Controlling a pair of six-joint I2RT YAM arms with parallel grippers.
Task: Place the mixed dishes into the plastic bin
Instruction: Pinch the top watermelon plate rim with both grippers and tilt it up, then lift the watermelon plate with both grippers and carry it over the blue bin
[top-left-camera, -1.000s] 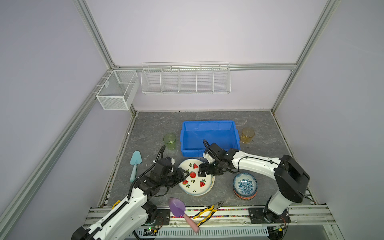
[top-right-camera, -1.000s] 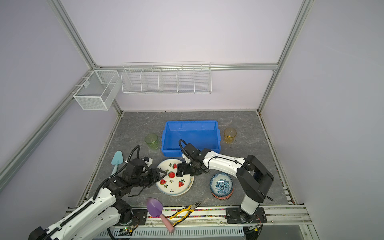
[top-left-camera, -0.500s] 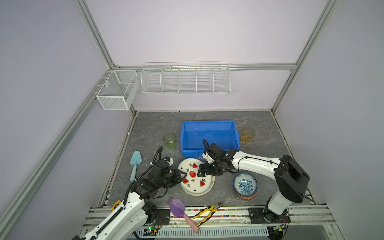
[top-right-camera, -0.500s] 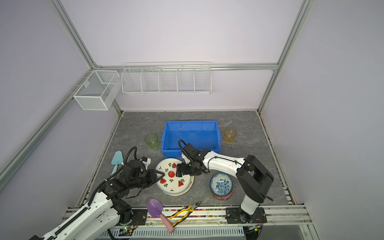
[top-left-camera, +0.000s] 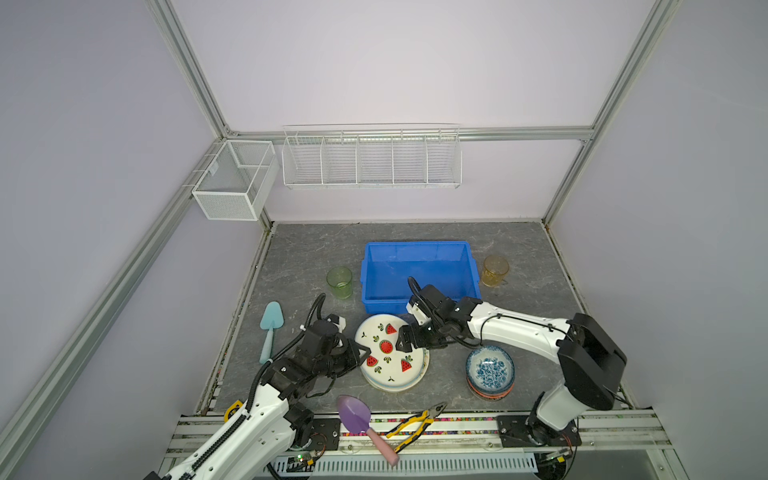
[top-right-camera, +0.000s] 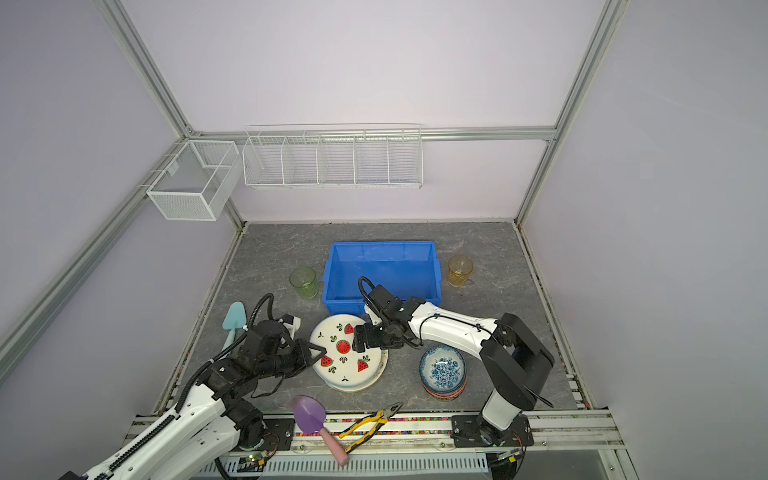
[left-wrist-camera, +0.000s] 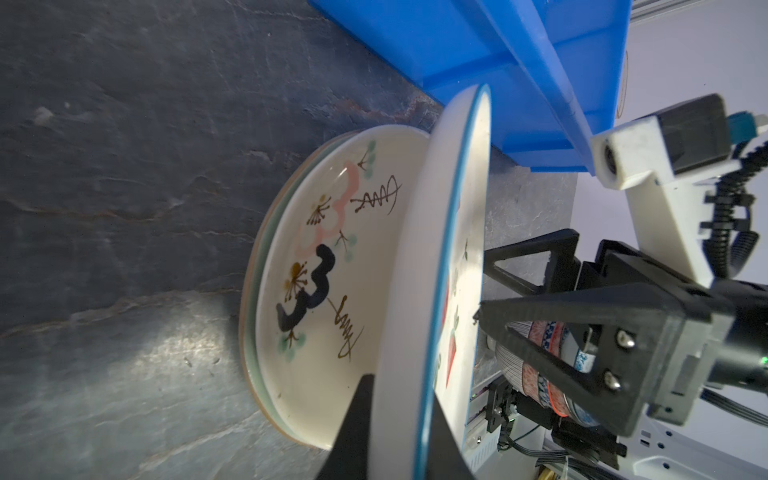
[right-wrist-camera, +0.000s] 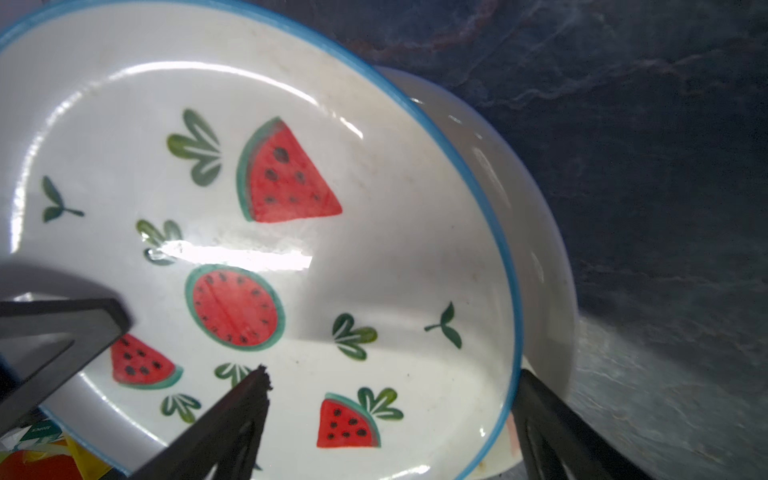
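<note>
The watermelon plate's gripped edge (top-left-camera: 358, 339) is up off the cream flower plate, so my right gripper keeps going to the watermelon plate's free edge (top-left-camera: 424, 358) and closes there.
The watermelon plate (top-left-camera: 388, 353) (top-right-camera: 345, 353) tops a stack of plates in front of the blue plastic bin (top-left-camera: 415, 246) (top-right-camera: 382, 245). My left gripper (top-left-camera: 366, 351) (top-right-camera: 318, 350) (left-wrist-camera: 401, 415) is shut on its left rim, one finger under and one over. That plate (left-wrist-camera: 440, 249) is tilted up off the cream flower plate (left-wrist-camera: 332, 249). My right gripper (top-left-camera: 405, 341) (top-right-camera: 360, 338) (right-wrist-camera: 392, 378) stands open across its right rim, with one finger over the plate face (right-wrist-camera: 374, 249) and one outside the edge. Stacked bowls (top-left-camera: 490, 368), a green tumbler (top-left-camera: 339, 281) and an amber tumbler (top-left-camera: 495, 270) stand on the table.
A teal trowel (top-left-camera: 270, 328) lies at the left. A purple trowel (top-left-camera: 357, 415) and yellow-handled pliers (top-left-camera: 415, 422) lie at the front edge. White wire baskets (top-left-camera: 372, 158) hang on the back and left walls, well above the table. The bin's near wall (left-wrist-camera: 457, 41) is close behind the plates.
My left gripper's jaws have closed onto the watermelon plate's left rim. The right gripper has stayed open in the same place.
</note>
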